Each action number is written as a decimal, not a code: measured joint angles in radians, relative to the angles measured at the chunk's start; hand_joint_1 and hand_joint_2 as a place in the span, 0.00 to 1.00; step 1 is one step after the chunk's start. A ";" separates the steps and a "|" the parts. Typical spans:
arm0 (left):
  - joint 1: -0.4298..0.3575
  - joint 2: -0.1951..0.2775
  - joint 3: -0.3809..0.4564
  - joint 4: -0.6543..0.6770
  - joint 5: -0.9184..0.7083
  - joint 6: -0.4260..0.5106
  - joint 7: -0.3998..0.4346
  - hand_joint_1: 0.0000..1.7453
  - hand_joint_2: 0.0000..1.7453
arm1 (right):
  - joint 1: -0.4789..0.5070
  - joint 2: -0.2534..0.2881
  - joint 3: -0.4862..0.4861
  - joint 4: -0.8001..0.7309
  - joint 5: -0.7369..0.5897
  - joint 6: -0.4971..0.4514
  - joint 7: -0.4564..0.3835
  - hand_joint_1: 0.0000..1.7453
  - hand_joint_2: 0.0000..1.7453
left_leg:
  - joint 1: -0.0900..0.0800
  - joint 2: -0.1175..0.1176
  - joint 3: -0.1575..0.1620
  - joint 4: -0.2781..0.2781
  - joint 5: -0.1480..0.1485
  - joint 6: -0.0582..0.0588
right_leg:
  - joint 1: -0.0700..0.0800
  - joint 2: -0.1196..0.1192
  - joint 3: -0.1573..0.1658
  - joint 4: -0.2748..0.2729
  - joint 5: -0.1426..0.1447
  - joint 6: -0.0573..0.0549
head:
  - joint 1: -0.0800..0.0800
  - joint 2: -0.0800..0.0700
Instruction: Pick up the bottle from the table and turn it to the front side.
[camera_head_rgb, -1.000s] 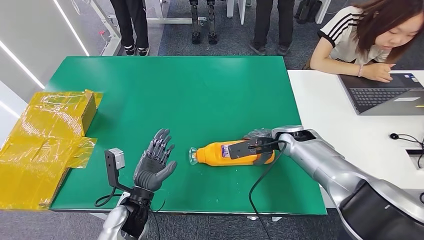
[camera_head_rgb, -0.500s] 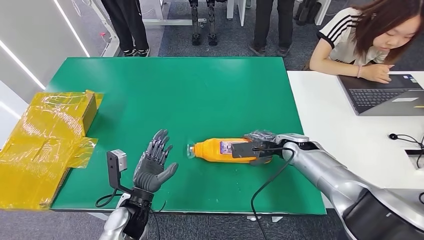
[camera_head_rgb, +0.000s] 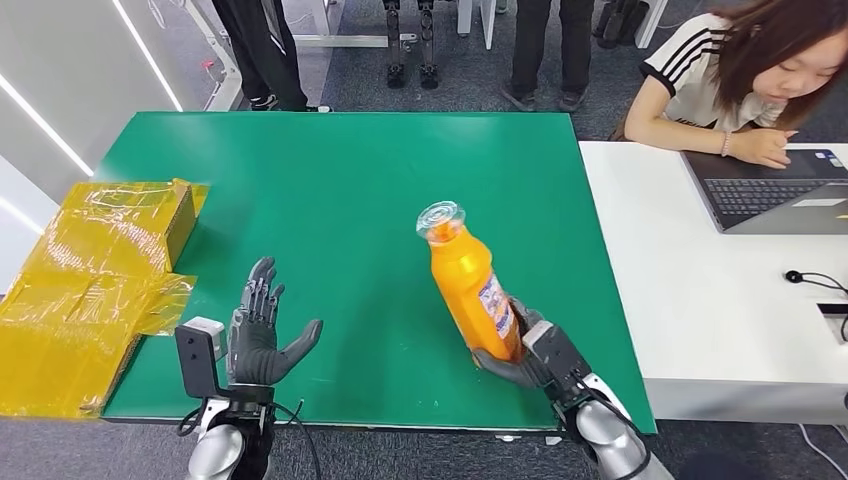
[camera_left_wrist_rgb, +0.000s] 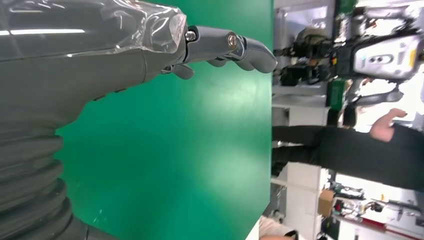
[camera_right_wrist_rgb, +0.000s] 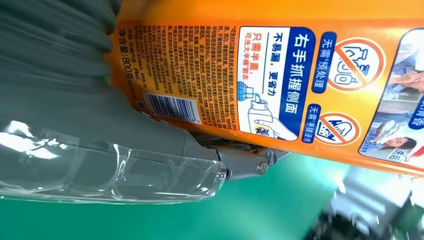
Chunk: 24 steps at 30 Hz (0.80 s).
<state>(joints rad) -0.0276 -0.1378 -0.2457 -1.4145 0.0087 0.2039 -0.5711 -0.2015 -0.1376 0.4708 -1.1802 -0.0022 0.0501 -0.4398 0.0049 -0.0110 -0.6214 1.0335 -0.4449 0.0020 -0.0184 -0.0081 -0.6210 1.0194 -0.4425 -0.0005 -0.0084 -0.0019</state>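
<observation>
The clear cap (camera_head_rgb: 440, 215) sits straight and tight over the orange neck (camera_head_rgb: 447, 236), so it should stay on when the robot tips the orange bottle onto its side.
An orange bottle (camera_head_rgb: 468, 285) with a clear cap stands lifted and tilted above the green table (camera_head_rgb: 340, 190), cap pointing away from me. My right hand (camera_head_rgb: 528, 352) grips its lower end near the table's front edge. In the right wrist view the bottle's printed back label (camera_right_wrist_rgb: 280, 80) with a barcode faces the camera, and my right hand's thumb (camera_right_wrist_rgb: 150, 155) presses against it. My left hand (camera_head_rgb: 260, 330) hovers open, palm inward with fingers spread, at the front left of the table; its fingers (camera_left_wrist_rgb: 220, 42) hold nothing.
Yellow wrapped boxes (camera_head_rgb: 95, 270) lie at the table's left edge. A white table (camera_head_rgb: 700, 270) with a laptop (camera_head_rgb: 770, 190) adjoins on the right, where a person (camera_head_rgb: 740, 70) sits. Other people's legs stand beyond the far edge.
My right hand has lifted the bottle from lying on the table and swung it up, drawing back toward the front edge. My left hand has shifted slightly left and back.
</observation>
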 joint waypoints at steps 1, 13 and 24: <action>0.003 0.001 0.002 -0.008 -0.005 -0.002 0.000 0.00 1.00 | 0.025 0.009 -0.028 -0.031 0.005 0.001 -0.001 1.00 1.00 | 0.000 0.000 0.000 0.000 0.000 0.000 | 0.000 0.000 0.000 0.000 0.000 0.000 | 0.000 0.000; -0.011 0.001 0.002 -0.025 0.009 -0.093 0.027 0.00 1.00 | 0.097 0.088 -0.154 -0.150 0.045 0.043 0.002 1.00 1.00 | 0.000 0.002 0.000 0.000 0.000 0.000 | 0.000 0.002 0.000 0.000 0.000 0.000 | 0.000 0.000; -0.377 -0.032 -0.125 0.071 0.230 -0.378 0.203 0.00 1.00 | -0.282 0.309 0.007 0.200 0.117 0.056 -0.002 1.00 1.00 | 0.000 0.005 0.001 0.000 0.007 -0.003 | 0.000 0.004 -0.002 0.002 0.007 -0.003 | 0.000 0.000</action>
<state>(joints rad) -0.4045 -0.1701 -0.3704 -1.3434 0.2390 -0.1741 -0.3678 -0.4835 0.1710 0.4783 -0.9806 0.1149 0.1061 -0.4417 0.0052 -0.0059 -0.6208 1.0337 -0.4378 -0.0006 -0.0183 -0.0041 -0.6231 1.0211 -0.4360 -0.0030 -0.0086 -0.0019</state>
